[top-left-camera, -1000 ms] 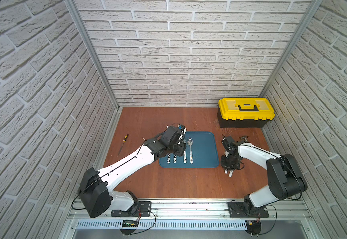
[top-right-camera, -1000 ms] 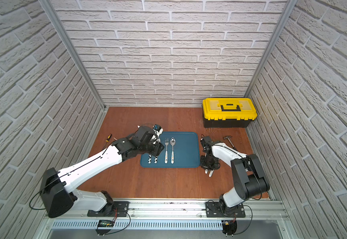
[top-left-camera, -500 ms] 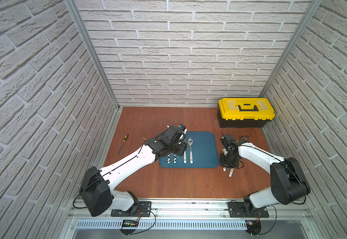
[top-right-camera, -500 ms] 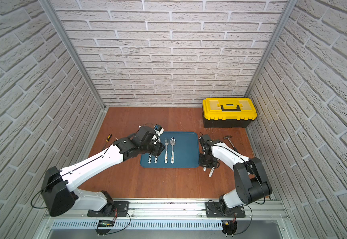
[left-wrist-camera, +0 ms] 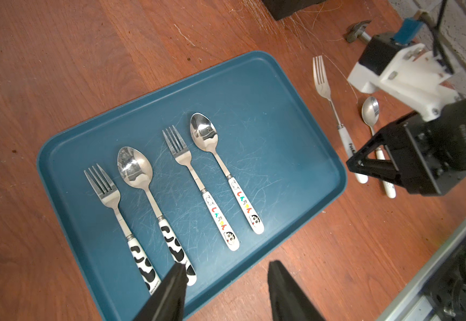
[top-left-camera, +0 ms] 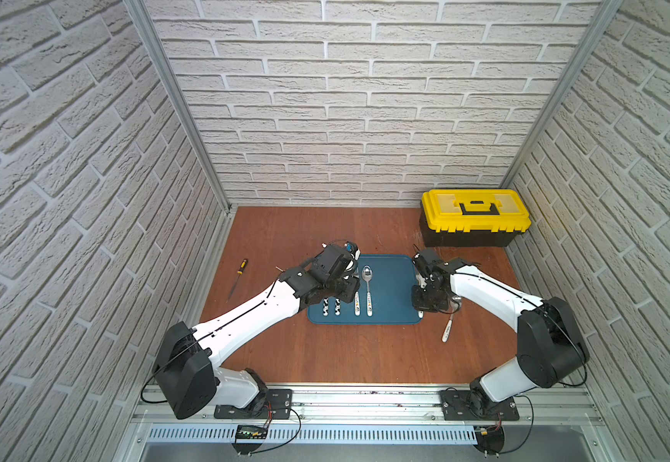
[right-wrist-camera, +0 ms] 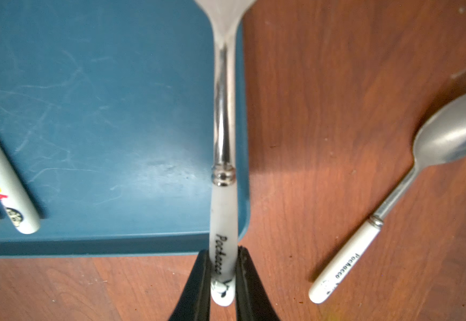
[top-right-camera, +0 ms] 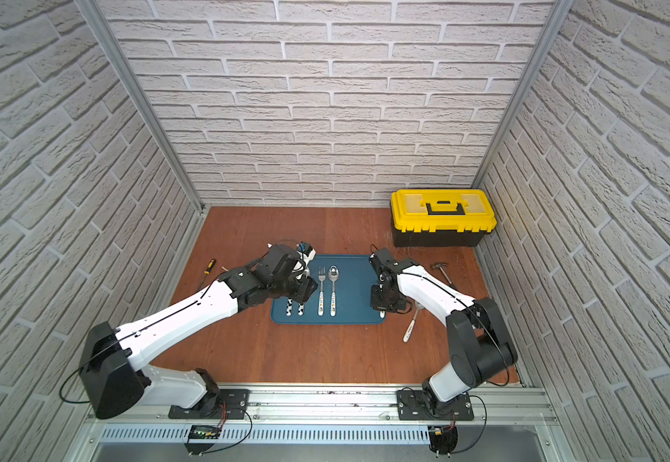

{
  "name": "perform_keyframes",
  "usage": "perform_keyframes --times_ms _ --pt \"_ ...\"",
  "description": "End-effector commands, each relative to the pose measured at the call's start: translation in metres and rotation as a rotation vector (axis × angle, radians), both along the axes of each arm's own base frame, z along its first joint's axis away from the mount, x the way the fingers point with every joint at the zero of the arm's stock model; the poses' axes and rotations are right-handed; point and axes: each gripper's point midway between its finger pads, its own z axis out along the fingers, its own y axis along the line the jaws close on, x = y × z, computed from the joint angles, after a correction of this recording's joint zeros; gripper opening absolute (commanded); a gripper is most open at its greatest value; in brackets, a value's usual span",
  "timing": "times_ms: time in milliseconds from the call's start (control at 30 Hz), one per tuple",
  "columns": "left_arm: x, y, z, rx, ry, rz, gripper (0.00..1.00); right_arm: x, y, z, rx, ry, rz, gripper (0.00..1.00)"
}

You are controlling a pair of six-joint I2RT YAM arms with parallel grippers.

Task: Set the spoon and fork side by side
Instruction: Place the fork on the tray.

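Note:
The white-handled fork is parallel to the cartoon-handled spoon, so my right gripper should keep moving it to the blue tray's free space and let go there.
My right gripper is shut on the end of a white-handled fork. The fork's shaft runs over the right rim of the blue tray. The matching white-handled spoon lies on the wooden table just right of the tray, also seen in a top view. My left gripper stands open above the tray's near edge, beside the cow-patterned spoon handle, holding nothing. In the left wrist view the fork and spoon sit beside the right gripper.
On the tray lie a cow-patterned fork and spoon and a cartoon-handled fork and spoon, all parallel. A yellow toolbox stands at the back right, a hammer near it, a screwdriver at the left.
My right gripper has moved left from the table toward the tray's right edge, carrying the fork. The white-handled spoon stayed on the table. The left arm has not moved.

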Motion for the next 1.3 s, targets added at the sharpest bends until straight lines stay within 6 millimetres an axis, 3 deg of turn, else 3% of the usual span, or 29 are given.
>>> perform_keyframes --times_ms 0,200,533,933,1267 --pt "0.002 0.007 0.01 -0.007 -0.039 0.012 0.52 0.015 0.024 0.004 0.032 -0.019 0.021 0.08" --pt "0.0 0.012 0.01 -0.001 -0.037 0.015 0.52 0.032 0.052 -0.006 0.056 0.0 0.056 0.09" --pt "-0.001 0.018 0.006 0.008 -0.03 0.022 0.52 0.033 0.08 -0.024 0.088 0.032 0.087 0.1" --pt "-0.003 0.018 0.006 0.002 -0.028 0.019 0.52 0.04 0.096 -0.026 0.096 0.028 0.094 0.12" --pt "-0.004 0.02 0.006 0.008 -0.028 0.021 0.52 0.037 0.097 -0.031 0.086 0.042 0.085 0.12"
